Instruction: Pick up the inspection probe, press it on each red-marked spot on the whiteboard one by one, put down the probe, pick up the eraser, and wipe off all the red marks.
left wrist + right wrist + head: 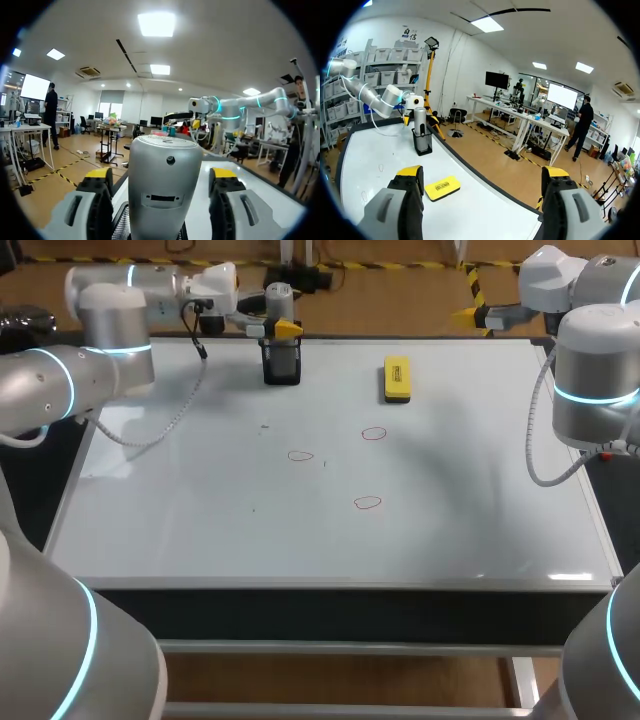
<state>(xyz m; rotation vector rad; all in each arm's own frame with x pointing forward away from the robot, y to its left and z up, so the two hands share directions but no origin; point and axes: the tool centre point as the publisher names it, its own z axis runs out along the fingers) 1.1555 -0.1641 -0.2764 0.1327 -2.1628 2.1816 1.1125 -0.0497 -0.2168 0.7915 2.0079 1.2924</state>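
I expect the red ring mark (300, 456) nearest the black holder to come off cleanly when I wipe with the yellow eraser (397, 379), because its lines are thin and the whiteboard is glossy.
The silver inspection probe (279, 302) stands upright in a black holder (281, 366) at the whiteboard's far edge. My left gripper (276, 329) reaches in level around its upper part. In the left wrist view the probe (165, 185) rises between the yellow-tipped fingers (97, 187), with a narrow gap on each side, so the gripper (161, 173) is open. Three red ring marks (373, 433), (300, 455), (367, 503) lie mid-board. The yellow eraser (397, 379) lies flat at the back. My right gripper (482, 172) is open and empty near the far right corner, with the eraser (442, 187) ahead of it.
The whiteboard (200, 530) covers nearly the whole tabletop. A grey cable (165, 425) droops from my left arm onto the board's left side. My right arm (595, 380) stands over the right edge.
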